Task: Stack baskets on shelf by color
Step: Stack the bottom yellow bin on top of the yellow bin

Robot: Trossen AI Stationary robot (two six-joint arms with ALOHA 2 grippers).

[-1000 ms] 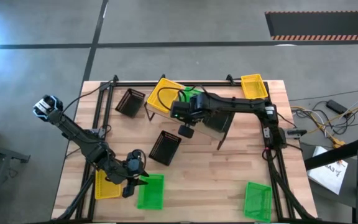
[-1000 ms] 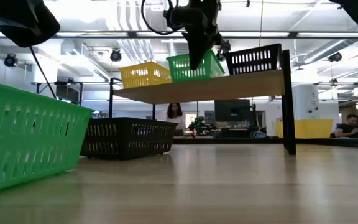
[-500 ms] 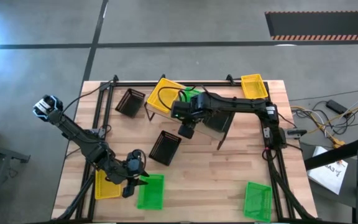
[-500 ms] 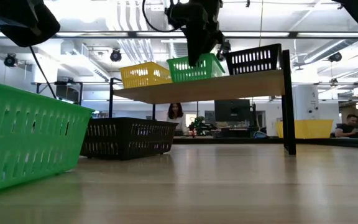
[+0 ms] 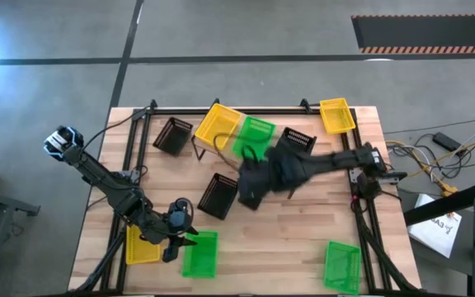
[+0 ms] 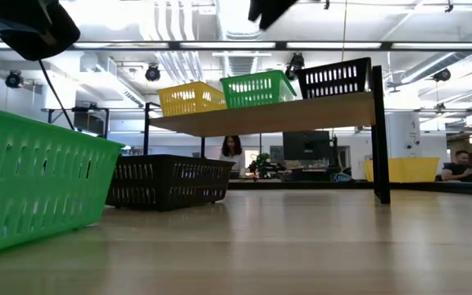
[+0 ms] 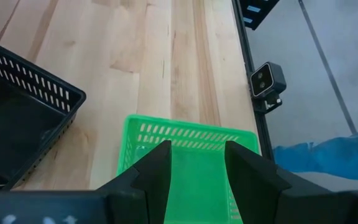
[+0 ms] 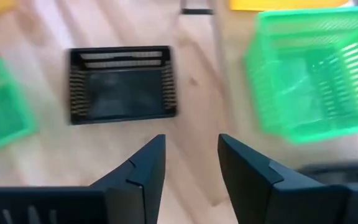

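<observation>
Next, I draw my left gripper back and grip the yellow basket's frame-side rim (image 5: 129,250) with it, because it is hovering over the green basket (image 5: 200,256), past the yellow basket under its wrist.
On the shelf (image 6: 285,113) three baskets rest on their bottoms in a row: yellow (image 5: 217,124), green (image 5: 256,136) and black (image 5: 297,140). My right gripper (image 5: 248,191) hangs open in the air nearer than the shelf, above a black basket (image 8: 122,84) lying on the table; nothing is between its fingers (image 8: 191,140). Near the table's front left corner, my left gripper (image 5: 174,239) stands open over a green basket (image 7: 191,168), clear of it. Beside that one lies a yellow basket (image 5: 141,246).
Another black basket (image 5: 172,134) lies at the far left, a yellow one (image 5: 336,115) at the far right corner, and a green one (image 5: 341,266) at the near right. A black frame with cables edges the table. People sit in the room beyond.
My right gripper has let go of the green basket on the shelf, risen and swung toward the table's near edge, over the black basket. The green basket stays on the shelf between the yellow and black ones.
</observation>
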